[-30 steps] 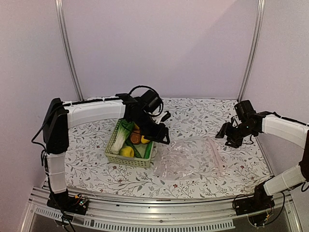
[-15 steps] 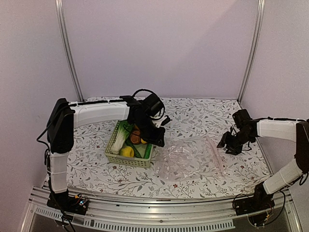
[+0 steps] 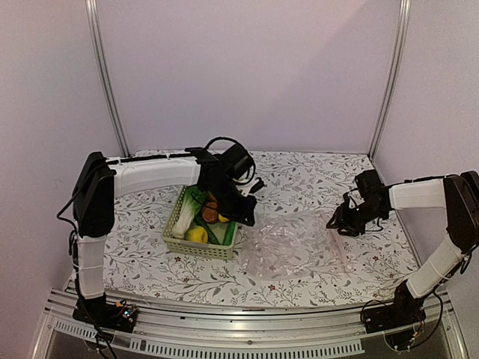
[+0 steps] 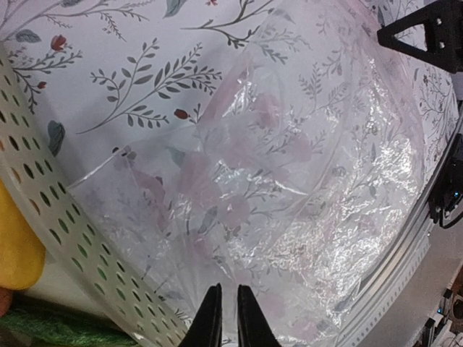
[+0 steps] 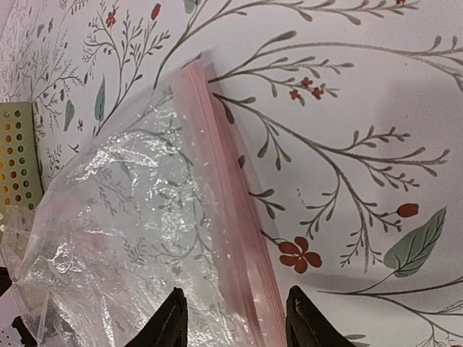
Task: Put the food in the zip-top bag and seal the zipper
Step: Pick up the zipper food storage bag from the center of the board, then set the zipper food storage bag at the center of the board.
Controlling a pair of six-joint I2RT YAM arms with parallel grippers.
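Next, I turn the bag until its zipper faces the basket [image 3: 202,224] before my grippers open it, because the bag's pink zipper [image 3: 340,254] is at the end of the bag away from the food.
The food lies in a pale green basket [image 3: 178,213]: a yellow lemon [image 3: 197,235], a reddish-brown round piece [image 3: 210,213], a green cucumber [image 3: 228,232] and a white-stalked leafy green [image 3: 187,218]. The clear zip-top bag [image 3: 292,247] lies flat to the basket's right, and I see nothing in it. My left gripper [image 3: 249,218] hangs over the basket's right rim and the bag's left end. In the left wrist view it [image 4: 224,318] is shut and empty above the bag [image 4: 289,181]. My right gripper [image 5: 235,293] is open, its fingers on either side of the pink zipper [image 5: 231,210].
The basket wall [image 4: 58,238] shows at the left of the left wrist view, with a yellow piece [image 4: 14,249] inside. The right gripper [image 4: 427,29] shows at that view's top right. The table's metal front rail [image 3: 247,329] runs along the near edge.
My right gripper has moved left and down to the bag's zipper edge. My left gripper closed, staying close to the basket. The bag and food have not moved.
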